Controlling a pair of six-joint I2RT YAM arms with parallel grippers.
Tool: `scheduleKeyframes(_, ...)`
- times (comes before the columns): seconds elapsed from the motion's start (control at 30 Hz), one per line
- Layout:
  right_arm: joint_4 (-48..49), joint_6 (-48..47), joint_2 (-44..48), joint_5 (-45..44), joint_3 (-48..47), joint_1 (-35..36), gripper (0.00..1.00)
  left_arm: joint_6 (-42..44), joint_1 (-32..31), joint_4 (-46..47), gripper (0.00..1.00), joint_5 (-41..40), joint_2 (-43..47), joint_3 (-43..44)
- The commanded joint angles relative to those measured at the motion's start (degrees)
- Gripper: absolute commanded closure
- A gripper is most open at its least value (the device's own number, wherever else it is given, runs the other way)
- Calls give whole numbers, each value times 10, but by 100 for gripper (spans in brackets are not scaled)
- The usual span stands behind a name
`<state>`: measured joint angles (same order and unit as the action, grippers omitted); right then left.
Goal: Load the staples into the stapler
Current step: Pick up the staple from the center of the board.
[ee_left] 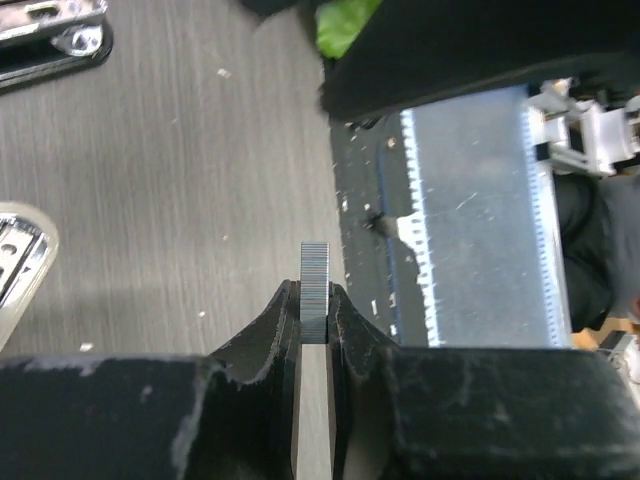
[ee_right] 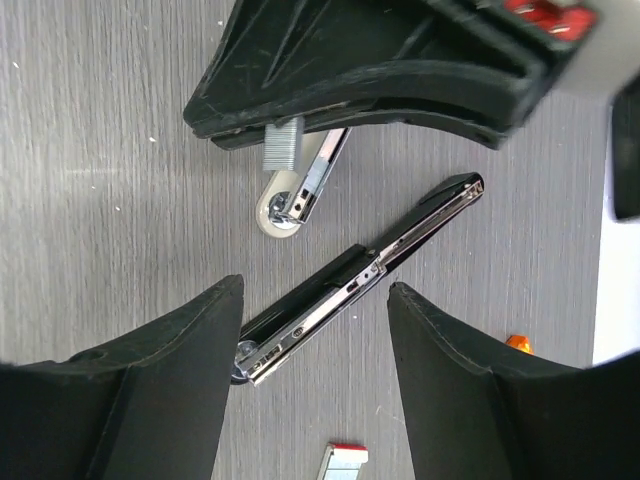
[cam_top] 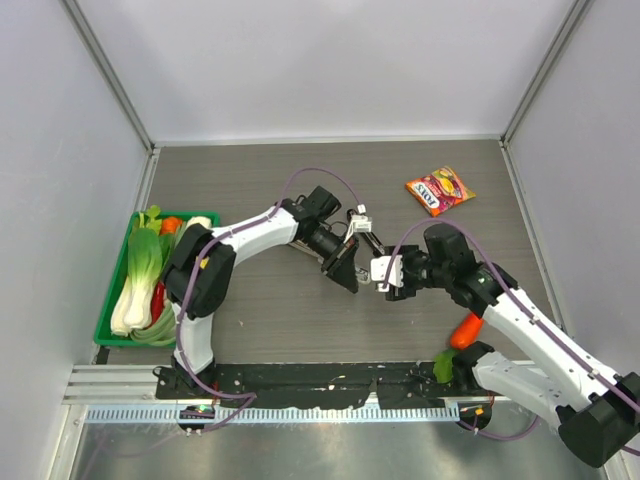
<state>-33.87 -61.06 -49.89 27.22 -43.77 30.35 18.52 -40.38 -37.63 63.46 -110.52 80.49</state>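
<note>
The robot's left gripper is holding the grey strip of staples and the black stapler [ee_right: 318, 308] lies under its right gripper, so the right gripper should take hold of the strip's loose end [ee_right: 282, 156].
My left gripper [ee_left: 315, 298] is shut on a short grey strip of staples [ee_left: 315, 285], which sticks out past the fingertips. From the right wrist view that strip [ee_right: 283, 145] hangs above a cream-ended stapler piece [ee_right: 288, 203]. A black and chrome stapler [ee_right: 360, 280] lies opened flat on the table, running diagonally. My right gripper [ee_right: 315, 290] hovers over it, open, with nothing between its fingers. The small white staples box with a red label [ee_right: 345, 462] lies at the bottom edge of that view. Seen from above, both grippers [cam_top: 345, 272] [cam_top: 382, 272] meet at mid-table.
An orange-red snack packet [cam_top: 440, 190] lies at the back right. A green tray [cam_top: 105, 322] of vegetables stands at the left. A carrot [cam_top: 465, 330] and a green item [cam_top: 443, 365] lie by the right arm's base. Chrome stapler parts [ee_left: 50, 35] show at the left wrist view's left edge.
</note>
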Motion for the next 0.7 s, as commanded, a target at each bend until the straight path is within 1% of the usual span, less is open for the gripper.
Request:
scheduleKeyframes(0.0,93,-44,-5,-40,32,35,35,-89,11,62,84,129,-7,10)
scheduleKeyframes(0.13,123,-38,-17,-42,40,56,36,-117,11,73,84,148,-24,20)
scheduleKeyframes(0.33,170,15,-23,-17,37,65,39,-127,11,73,84,156,-42,29)
scheduleKeyframes(0.47,167,19,-16,-4,43,66,42,-128,11,74,84,155,-42,30)
scheduleKeyframes(0.67,154,27,-32,29,44,66,45,-132,11,77,83,156,-39,31)
